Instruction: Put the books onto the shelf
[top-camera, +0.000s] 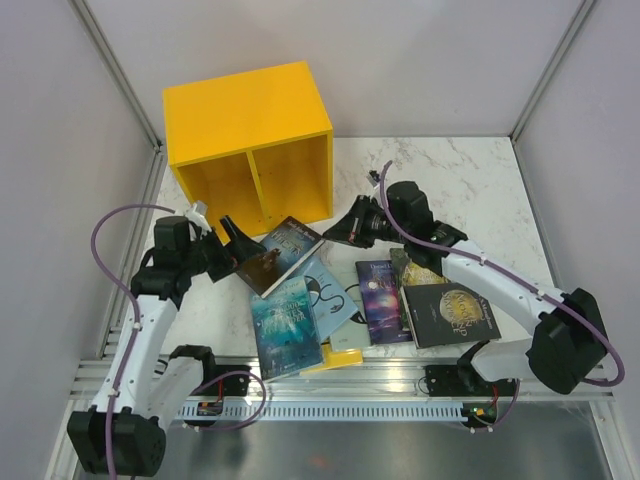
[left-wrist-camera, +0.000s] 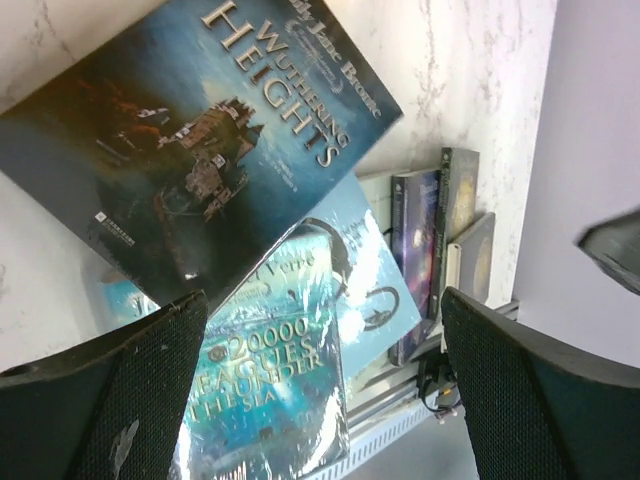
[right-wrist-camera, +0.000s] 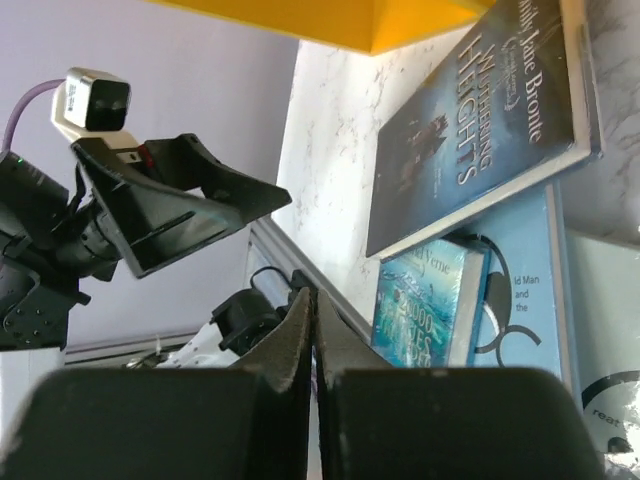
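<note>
Next, I lift Wuthering Heights by its overhanging edge (top-camera: 313, 247) with my right gripper and tip it up for my left gripper first, because it lies flat across the light blue book.
The yellow shelf (top-camera: 250, 150) stands at the back left, its two compartments facing the arms. Several books lie spread in front of it: a dark blue Wuthering Heights (top-camera: 288, 250), a teal 20000 Leagues (top-camera: 285, 325), a light blue one with a black swirl (top-camera: 332, 295), a purple galaxy one (top-camera: 383, 300) and a black-and-gold one (top-camera: 450, 313). My left gripper (top-camera: 236, 243) hangs open beside the left edge of Wuthering Heights (left-wrist-camera: 210, 130), holding nothing. My right gripper (top-camera: 345, 228) is shut and empty just right of that book (right-wrist-camera: 470, 130).
A yellow book (top-camera: 345, 357) pokes out at the table's front edge, by the slotted metal rail (top-camera: 400, 405). A grey-green book (top-camera: 412, 268) lies partly under the black-and-gold one. Grey walls close in both sides. The shelf's right wall is near my right wrist.
</note>
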